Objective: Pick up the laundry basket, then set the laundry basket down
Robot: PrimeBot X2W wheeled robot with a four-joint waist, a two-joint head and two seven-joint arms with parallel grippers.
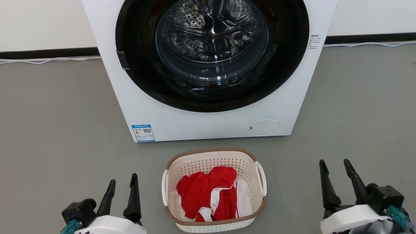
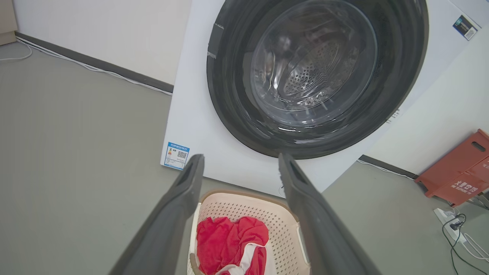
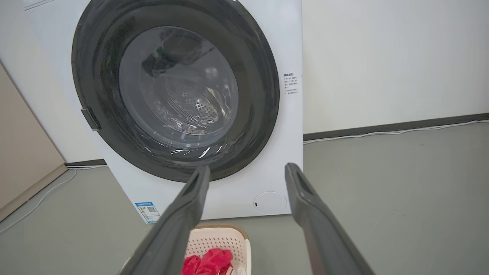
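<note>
I expect the handle (image 1: 165,188) to stay fixed at the laundry basket's brown rim (image 1: 169,165) when I lift the laundry basket, because the white handle's ends run into that rim.
The laundry basket (image 1: 247,162) sits on the grey floor just in front of the washing machine, cream-white and perforated with a brown rim and white side handles. Red and white clothes (image 1: 211,193) lie inside it. My left gripper (image 1: 123,182) is open, off to the basket's left, apart from it. My right gripper (image 1: 334,166) is open, farther off on the basket's right. The left wrist view shows the basket (image 2: 248,208) between and below my open fingers (image 2: 241,160). The right wrist view shows the basket's far corner (image 3: 225,237) low between my open fingers (image 3: 248,171).
A white front-loading washing machine (image 1: 208,123) with a shut round glass door stands right behind the basket. A white cable (image 1: 48,60) runs along the wall's dark baseboard. A red fire extinguisher box (image 2: 458,172) and a power strip (image 2: 450,225) lie to the machine's right.
</note>
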